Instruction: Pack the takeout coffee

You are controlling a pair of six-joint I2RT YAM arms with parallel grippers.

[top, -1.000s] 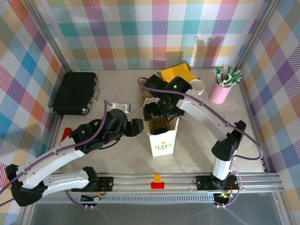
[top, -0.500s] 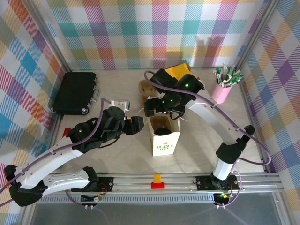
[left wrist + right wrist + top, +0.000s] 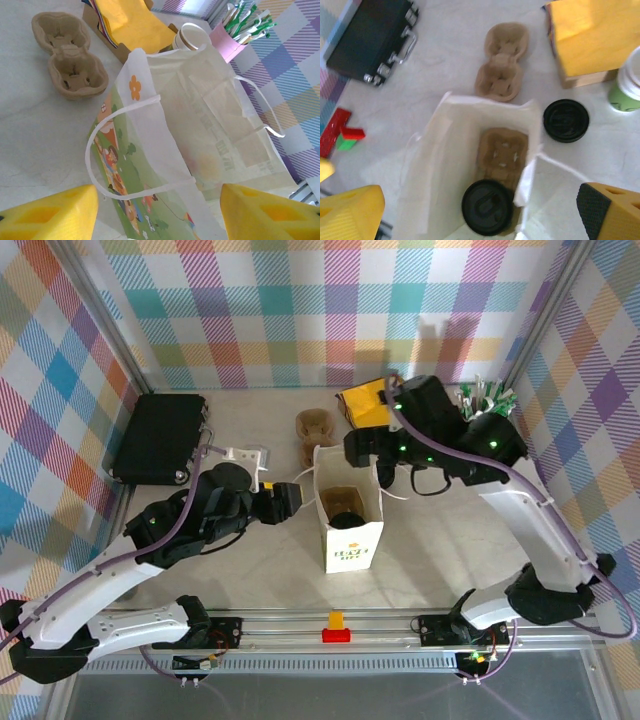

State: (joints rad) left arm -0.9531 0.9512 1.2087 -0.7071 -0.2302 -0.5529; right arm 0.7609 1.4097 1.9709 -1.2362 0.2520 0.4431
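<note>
I should carry on with my right gripper to the pink cup and close on a straw, as the lidded takeout coffee (image 3: pixel 487 207) is upright in the bag's cup carrier.
The takeout coffee (image 3: pixel 487 207) stands inside the open white paper bag (image 3: pixel 350 540), its black lid (image 3: pixel 343 521) facing up. It sits in the near pocket of a brown cup carrier (image 3: pixel 503 149) on the bag's floor. My right gripper (image 3: pixel 368 462) hangs open above the bag's far edge, with nothing between its yellow fingers (image 3: pixel 350 215). My left gripper (image 3: pixel 285 498) is open at the bag's left side. In the left wrist view its yellow fingers (image 3: pixel 47 215) stand wide on either side of the printed bag wall (image 3: pixel 150 165) and its loop handle.
A second empty carrier (image 3: pixel 313 428), a loose black lid (image 3: pixel 565 120), a lidless cream-and-green cup (image 3: pixel 627 87) and a box of yellow sheets (image 3: pixel 585 40) lie behind the bag. A pink cup of straws (image 3: pixel 235 30) is back right, a black case (image 3: pixel 160 437) back left.
My right gripper has risen out of the bag's mouth and drawn back to the right, open and empty; the lidded cup stays inside. The left gripper rose slightly, still beside the bag.
</note>
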